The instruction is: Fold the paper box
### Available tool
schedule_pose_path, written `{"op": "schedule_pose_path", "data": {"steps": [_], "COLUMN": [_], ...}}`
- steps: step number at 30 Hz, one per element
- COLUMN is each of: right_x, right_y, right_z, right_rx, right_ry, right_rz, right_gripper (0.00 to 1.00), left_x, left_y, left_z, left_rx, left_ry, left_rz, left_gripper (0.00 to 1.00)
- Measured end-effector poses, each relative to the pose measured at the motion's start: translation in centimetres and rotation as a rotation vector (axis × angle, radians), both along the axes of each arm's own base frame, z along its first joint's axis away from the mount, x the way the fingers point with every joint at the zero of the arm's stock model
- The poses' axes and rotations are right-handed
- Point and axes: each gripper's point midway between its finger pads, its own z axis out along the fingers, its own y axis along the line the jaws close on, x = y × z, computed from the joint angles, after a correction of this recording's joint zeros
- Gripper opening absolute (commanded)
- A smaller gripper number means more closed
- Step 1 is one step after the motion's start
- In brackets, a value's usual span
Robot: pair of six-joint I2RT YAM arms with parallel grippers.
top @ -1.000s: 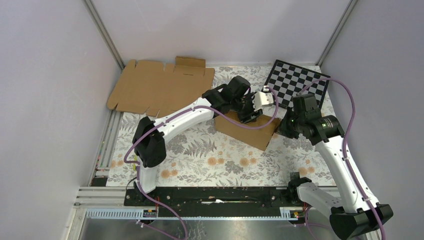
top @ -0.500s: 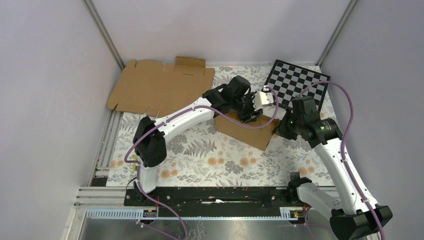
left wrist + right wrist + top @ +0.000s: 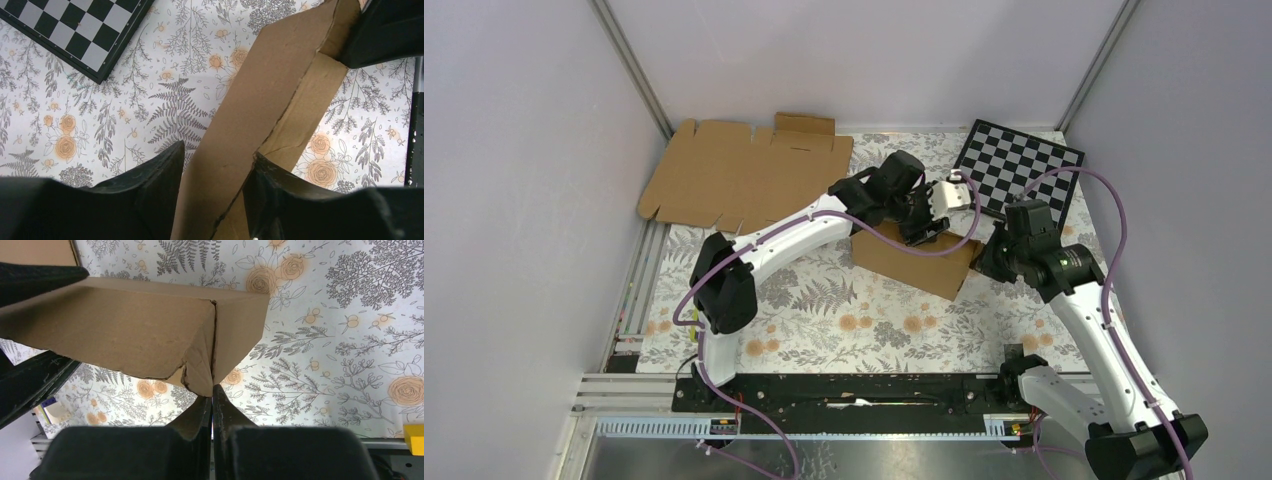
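The lid's end flap (image 3: 199, 375) pokes out crumpled at the paper box's corner, so next my right gripper tucks it behind the box's end (image 3: 216, 342) before I close the lid.
The paper box (image 3: 912, 262), brown corrugated cardboard partly folded into a shallow shape, lies mid-table. My left gripper (image 3: 924, 225) comes down on its far side. In the left wrist view the left gripper (image 3: 218, 150) straddles a folded wall of the paper box (image 3: 280, 85), and both fingers bear on the cardboard. My right gripper (image 3: 986, 262) is at the box's right corner. In the right wrist view the right gripper (image 3: 213, 390) is shut, its tips touching the lower corner of the paper box (image 3: 125, 325), with the thin cardboard pinched between them.
A flat brown cardboard sheet (image 3: 744, 170) lies at the back left. The black-and-white checkerboard (image 3: 1019, 165) lies at the back right, close behind both grippers. Grey walls close in the floral table (image 3: 824, 320) on three sides.
My right arm has moved down at the box's right corner. The box's near edge has shifted slightly left. The left arm stays in place.
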Motion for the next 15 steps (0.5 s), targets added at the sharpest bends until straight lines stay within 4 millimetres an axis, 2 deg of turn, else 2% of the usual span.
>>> {"op": "schedule_pose_path", "data": {"steps": [2,3,5,7,15], "right_x": [0.1,0.1,0.1,0.1,-0.5], "right_y": [-0.1,-0.1,-0.3,-0.4,-1.6], "right_z": [-0.2,-0.3,-0.3,-0.3,-0.1], "right_rx": [-0.009,-0.011,-0.019,-0.03,-0.128], "right_ry": [-0.008,-0.011,-0.016,-0.019,0.012], "right_rz": [0.002,0.005,0.007,0.015,0.073], "right_gripper": [0.0,0.05,0.2,0.46,0.61], "left_x": [0.0,0.1,0.1,0.0,-0.2], "left_y": [0.0,0.0,0.1,0.2,0.5], "left_z": [0.2,0.3,0.4,0.4,0.5], "left_rx": [-0.003,-0.004,-0.002,0.003,0.012], "left_ry": [0.001,0.003,0.014,0.023,0.038], "left_rz": [0.005,0.011,0.02,0.027,0.047], "left_gripper": [0.59,0.6,0.62,0.62,0.63]}}
